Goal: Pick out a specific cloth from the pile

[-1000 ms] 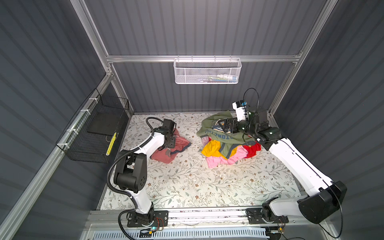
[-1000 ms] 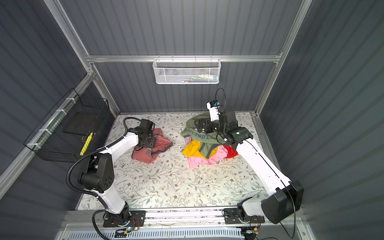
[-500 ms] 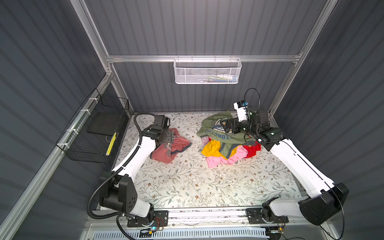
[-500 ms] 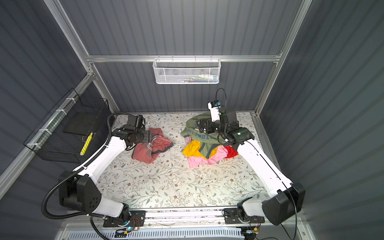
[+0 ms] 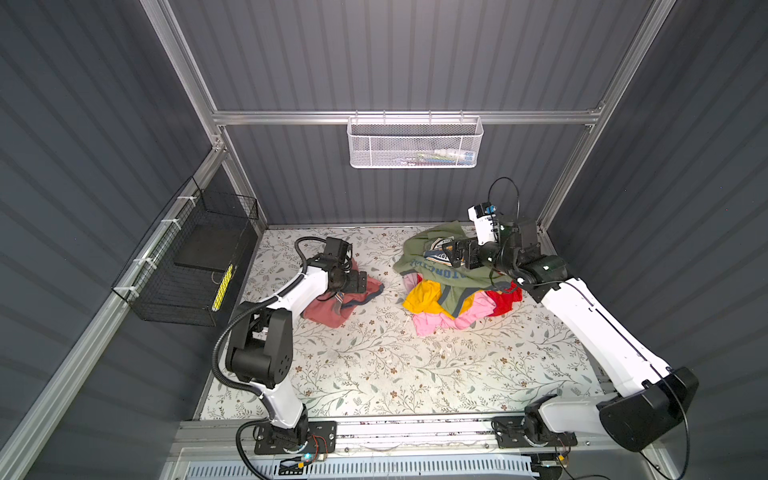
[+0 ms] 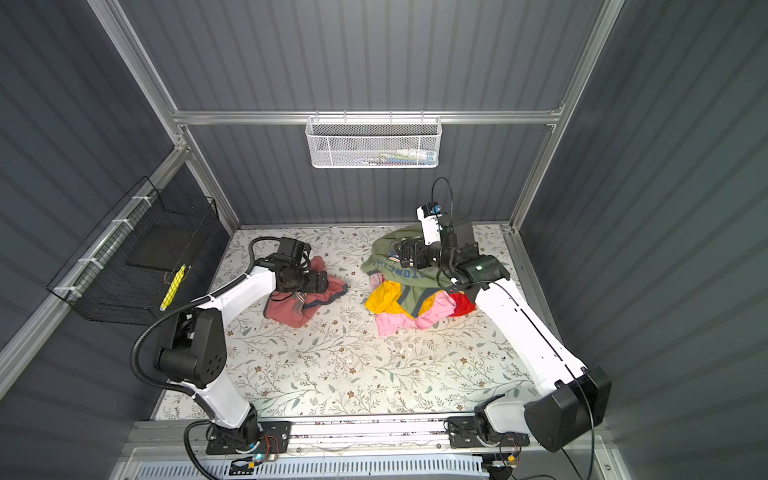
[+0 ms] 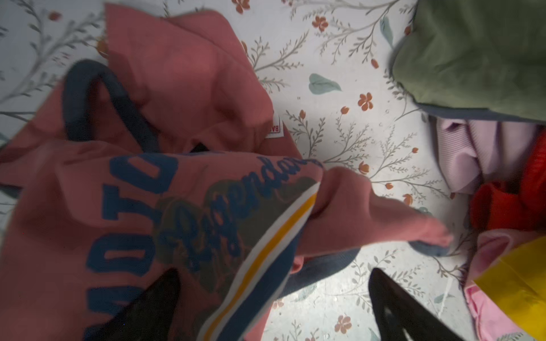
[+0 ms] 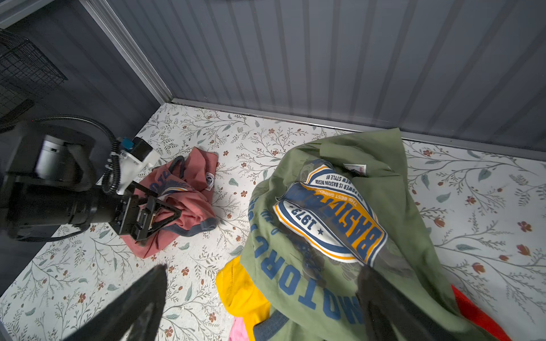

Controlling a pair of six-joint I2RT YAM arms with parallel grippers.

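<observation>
My left gripper should keep going down, since the cloth's striped fold point(image 7: 270, 250) lies between my open fingers, clear of the pile, until the fingers close on that fold point(image 7: 250, 278).
The cloth point(image 5: 324, 311), a salmon-pink T-shirt with blue lettering, lies crumpled on the floral table, left of the pile point(image 5: 453, 299). My left gripper point(image 5: 359, 282) hovers low over its middle, jaws wide open. In the left wrist view the cloth point(image 7: 183, 88) covers much of the left half; one fold with a striped badge runs between the spread fingers point(image 7: 159, 295), which do not pinch it. My right gripper point(image 5: 455, 253) stands open well above the pile's olive green T-shirt point(image 8: 325, 236), holding nothing. Yellow, light pink and red garments poke out beneath.
A black wire basket point(image 5: 195, 262) hangs on the left wall and a white mesh basket point(image 5: 415, 143) on the back wall. Grey panelled walls close in three sides. Bare floral table point(image 5: 395, 365) stretches towards the front rail.
My left gripper's jaws have spread wider over the salmon-pink cloth, and the left arm has shifted its elbow. The right arm has barely moved.
</observation>
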